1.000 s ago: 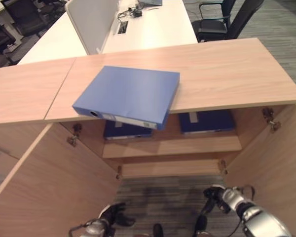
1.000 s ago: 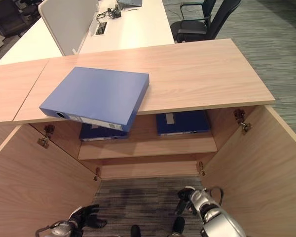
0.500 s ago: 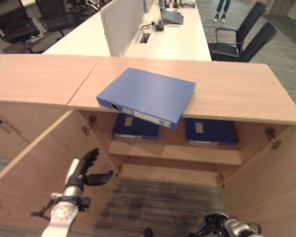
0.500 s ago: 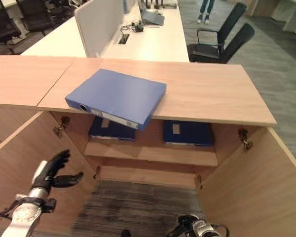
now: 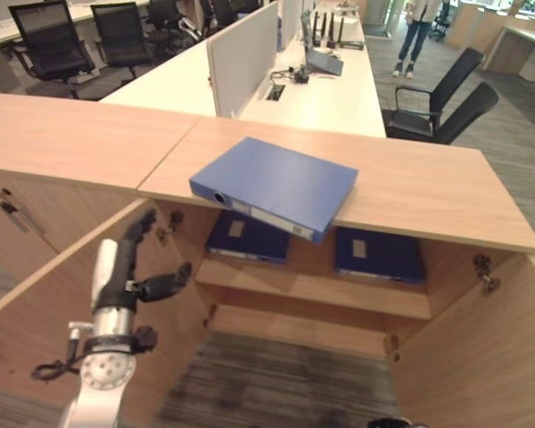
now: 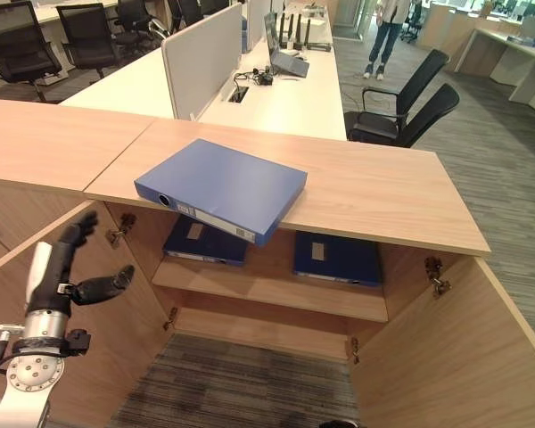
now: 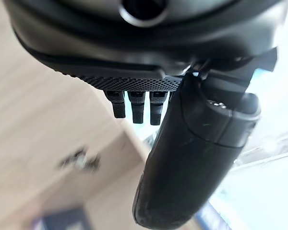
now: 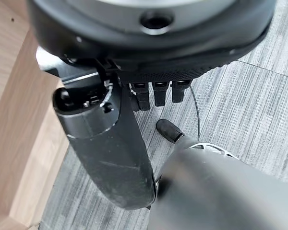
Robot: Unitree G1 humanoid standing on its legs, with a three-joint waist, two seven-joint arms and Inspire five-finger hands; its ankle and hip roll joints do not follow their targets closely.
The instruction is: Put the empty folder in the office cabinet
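The overhanging corner (image 5: 318, 234) sticks straight out past the front edge. The blue folder (image 5: 275, 183) will therefore stay stiff and flat when I lift and tilt it.
A blue folder (image 5: 276, 185) lies flat on the wooden top of the office cabinet (image 5: 428, 192), one corner hanging past the front edge over the open cabinet. My left hand (image 5: 125, 267) is raised in front of the open left door, just to the left of the folder, with its fingertips about level with the folder's front edge. It is open, with straight fingers and the thumb spread, and holds nothing. The left wrist view shows the same open left hand (image 7: 149, 43). Low over the grey carpet, my right hand (image 8: 149, 43) is open and empty.
Two dark blue folders (image 5: 248, 237) (image 5: 377, 253) lie on the shelf (image 5: 312, 287) inside. Both doors stand wide open, left door (image 5: 45, 303) and right door (image 5: 481, 357). Behind the cabinet are white desks (image 5: 312, 85) with a divider, black chairs (image 5: 432, 111) and a standing person (image 5: 416, 27).
The camera has tilted up, so the whole picture has shifted. My left hand has risen from near the floor to beside the left door. My right hand has almost left the eye views because of the tilt. The folder lies as before.
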